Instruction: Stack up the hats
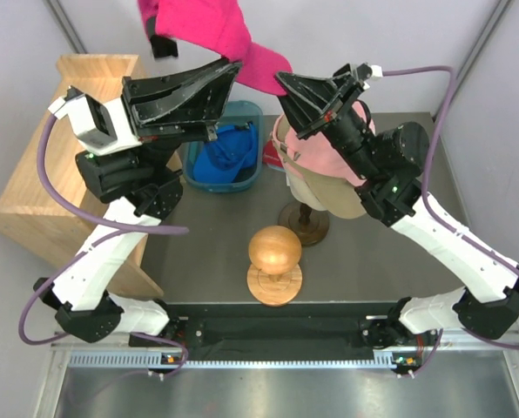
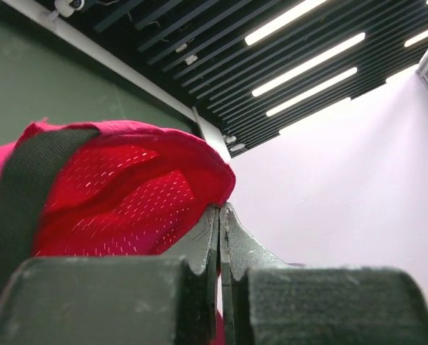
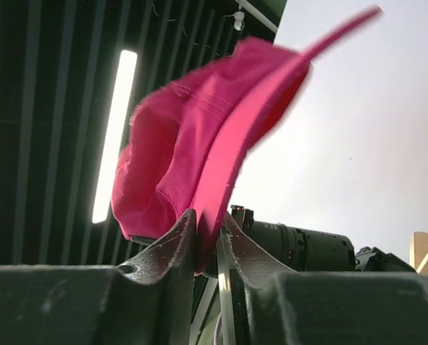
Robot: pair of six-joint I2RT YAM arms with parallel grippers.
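Observation:
Next, I take over the hat by its rim with my right gripper, because my left gripper is closed on the magenta hat's top edge (image 2: 215, 183). Then I should lower the hat's opening onto the wooden ball (image 1: 275, 250).
The magenta hat (image 1: 209, 33) hangs high over the back of the table, held by my left gripper while the right one closes on it. My left gripper (image 1: 235, 64) is shut on the edge of its crown, where the mesh lining (image 2: 128, 198) and a black strap (image 2: 27, 194) show beside the left gripper (image 2: 220, 210). My right gripper (image 1: 280, 81) is shut on the brim, which runs up from between the right gripper (image 3: 208, 224) jaws to the magenta hat (image 3: 192, 136). A light pink hat (image 1: 316, 158) and a tan hat (image 1: 340, 198) sit stacked on the stand below the right arm. A royal blue hat (image 1: 229, 150) lies in a bin.
The blue bin (image 1: 252, 181) stands at the back centre. A wooden ball on a round base (image 1: 274, 252) is near the front middle. A wooden shelf unit (image 1: 64, 174) stands along the left side. The stand's dark foot (image 1: 305, 225) is behind the ball.

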